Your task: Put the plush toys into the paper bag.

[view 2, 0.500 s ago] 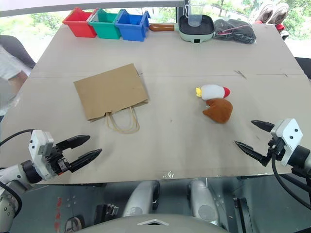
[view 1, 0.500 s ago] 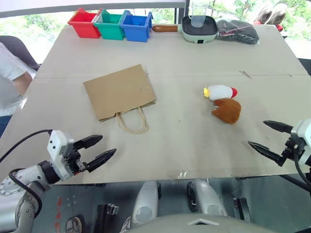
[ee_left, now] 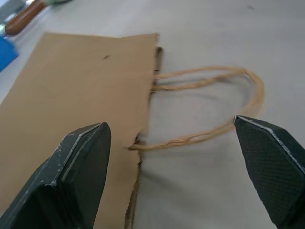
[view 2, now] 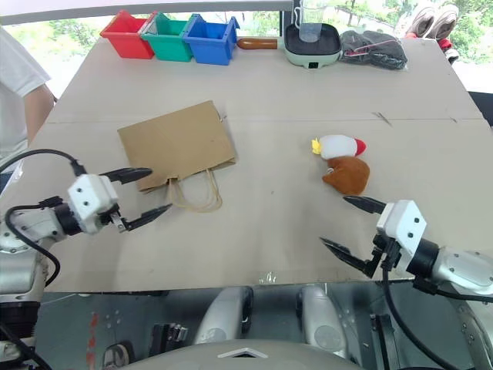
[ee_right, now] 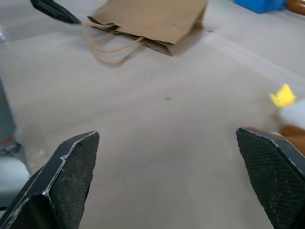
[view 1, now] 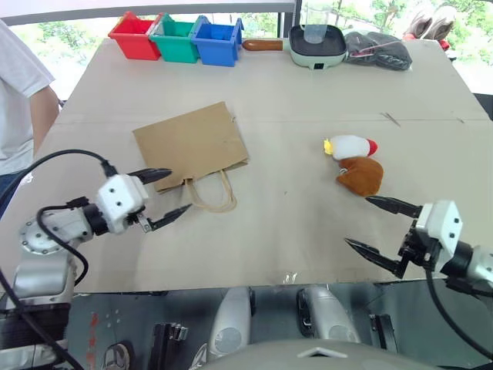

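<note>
The edge of the paper bag's opening is showing separate layers [ee_left: 157, 59], so I expect the bag's upper side [view 1: 189, 142] to go up and open the bag when I lift the bag's upper loop handle.
The paper bag [view 1: 190, 145] lies flat on the table, left of the middle, with its loop handles [view 1: 209, 193] pointing toward me. My left gripper [view 1: 179, 190] is open just left of the handles, low over the bag's mouth edge [ee_left: 143, 138], with nothing between its fingers. The plush toys lie together at the right: a white chicken [view 1: 350, 146] on its side and a brown lump [view 1: 360, 176] touching it. My right gripper [view 1: 358, 220] stands open and empty a little nearer than the brown toy. The right wrist view looks across the table to the bag [ee_right: 157, 19] and the chicken's beak [ee_right: 283, 95].
Red [view 1: 133, 36], green [view 1: 175, 40] and blue [view 1: 217, 42] bins stand at the far left. A pan [view 1: 316, 45] with a cup and a black bundle [view 1: 376, 49] sit at the far right. A person [view 1: 19, 100] stands at the table's left side.
My left gripper has moved forward from the table's near edge up to the bag's handles. My right gripper has swung inward toward the toys. The person at the left has straightened up.
</note>
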Action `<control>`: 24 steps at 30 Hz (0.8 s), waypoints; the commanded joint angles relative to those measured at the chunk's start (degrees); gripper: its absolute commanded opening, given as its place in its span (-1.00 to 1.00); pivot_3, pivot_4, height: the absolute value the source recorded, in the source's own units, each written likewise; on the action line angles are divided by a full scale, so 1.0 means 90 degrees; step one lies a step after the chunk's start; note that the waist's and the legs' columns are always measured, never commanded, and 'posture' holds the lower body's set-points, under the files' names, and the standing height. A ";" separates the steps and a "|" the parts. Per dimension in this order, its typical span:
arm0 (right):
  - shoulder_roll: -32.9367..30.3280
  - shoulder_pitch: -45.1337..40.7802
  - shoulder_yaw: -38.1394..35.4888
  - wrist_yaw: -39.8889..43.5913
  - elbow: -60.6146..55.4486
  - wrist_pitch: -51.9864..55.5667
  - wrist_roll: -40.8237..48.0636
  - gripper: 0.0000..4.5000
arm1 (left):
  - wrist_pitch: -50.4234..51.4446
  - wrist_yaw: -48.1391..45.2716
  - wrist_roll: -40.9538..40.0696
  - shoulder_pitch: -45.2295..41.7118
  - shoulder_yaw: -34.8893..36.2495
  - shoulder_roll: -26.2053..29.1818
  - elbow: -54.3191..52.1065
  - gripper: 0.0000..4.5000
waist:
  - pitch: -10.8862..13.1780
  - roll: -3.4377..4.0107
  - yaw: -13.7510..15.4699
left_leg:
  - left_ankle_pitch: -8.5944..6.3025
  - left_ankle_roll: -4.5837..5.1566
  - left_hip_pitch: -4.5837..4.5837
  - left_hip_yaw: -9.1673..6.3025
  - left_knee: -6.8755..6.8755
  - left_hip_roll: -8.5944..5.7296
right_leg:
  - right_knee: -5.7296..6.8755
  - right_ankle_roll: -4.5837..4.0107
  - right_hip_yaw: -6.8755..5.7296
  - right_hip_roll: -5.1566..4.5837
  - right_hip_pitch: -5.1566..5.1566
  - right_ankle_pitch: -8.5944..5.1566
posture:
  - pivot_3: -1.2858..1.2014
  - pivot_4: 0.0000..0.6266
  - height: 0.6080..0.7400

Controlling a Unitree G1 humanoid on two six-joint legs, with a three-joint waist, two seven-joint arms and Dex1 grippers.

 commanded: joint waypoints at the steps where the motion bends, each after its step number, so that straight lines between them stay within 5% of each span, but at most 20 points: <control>1: 0.0031 0.0012 0.0053 -0.0189 -0.0286 0.0056 0.0083 1.00 | -0.0694 0.0008 0.0316 -0.0228 -0.0245 0.0130 0.0270 0.98 | 0.0000 0.0000 0.0001 | 0.0000 0.0000 0.0000 0.0001 0.0001 0.0000 | 0.0000 0.0000 0.0000 0.0000 0.0000 0.0000 | 0.03 -0.52 1.00; 5: 0.0091 0.0121 0.0158 -0.0276 -0.0318 0.0001 0.0027 1.00 | -0.0932 -0.0027 0.0479 -0.0508 -0.0633 0.0100 0.0590 0.87 | -0.0001 -0.0003 0.0004 | 0.0000 0.0000 0.0001 0.0000 0.0002 0.0000 | 0.0002 0.0001 -0.0001 0.0000 0.0001 0.0001 | 0.03 -0.52 1.00; 8: 0.0232 0.0177 0.0351 -0.0382 -0.0215 -0.0163 -0.0154 1.00 | -0.0751 -0.0302 0.0229 -0.0822 -0.0985 -0.0007 0.0706 0.47 | -0.0003 -0.0005 0.0005 | 0.0000 0.0000 0.0000 -0.0001 0.0004 0.0000 | 0.0002 0.0002 -0.0002 0.0001 0.0002 0.0001 | 0.03 -0.52 1.00; 11: 0.0344 0.0152 0.0525 -0.0450 -0.0192 -0.0088 -0.0079 1.00 | -0.0544 -0.0423 0.0028 -0.1029 -0.1134 -0.0089 0.0762 -0.16 | -0.0003 -0.0005 0.0000 | 0.0000 0.0000 0.0001 -0.0004 0.0008 0.0000 | 0.0004 0.0003 -0.0004 0.0002 0.0005 0.0002 | 0.03 -0.52 1.00; 15: 0.0891 -0.0412 0.1333 -0.1020 0.0155 0.0097 -0.0377 0.51 | 0.2650 -0.0211 -0.2357 -0.1178 -0.1027 -0.0456 -0.0463 -0.96 | -0.0004 -0.0013 -0.0031 | 0.0000 0.0000 0.0001 -0.0008 0.0008 0.0004 | 0.0010 0.0003 -0.0005 0.0007 0.0005 0.0002 | 0.03 -0.52 1.00; 22: 0.2232 -0.2860 0.3335 -0.1534 0.1831 0.0240 -0.1495 -0.91 | 0.5360 0.0673 -0.4718 -0.1319 -0.0667 -0.0767 -0.1858 -1.00 | 0.0000 -0.0012 -0.0119 | 0.0001 -0.0001 0.0009 -0.0021 0.0027 0.0007 | 0.0052 0.0001 -0.0004 0.0016 0.0001 0.0000 | 0.03 -0.52 1.00; 24: 0.2569 -0.3482 0.3699 -0.1437 0.2522 0.0153 -0.1744 -0.98 | 0.5592 0.0801 -0.4917 -0.1381 -0.0602 -0.0828 -0.2022 -1.00 | 0.0001 -0.0010 -0.0134 | 0.0002 -0.0002 0.0010 -0.0030 0.0031 0.0006 | 0.0071 -0.0001 -0.0007 0.0020 -0.0003 -0.0001 | 0.03 -0.52 1.00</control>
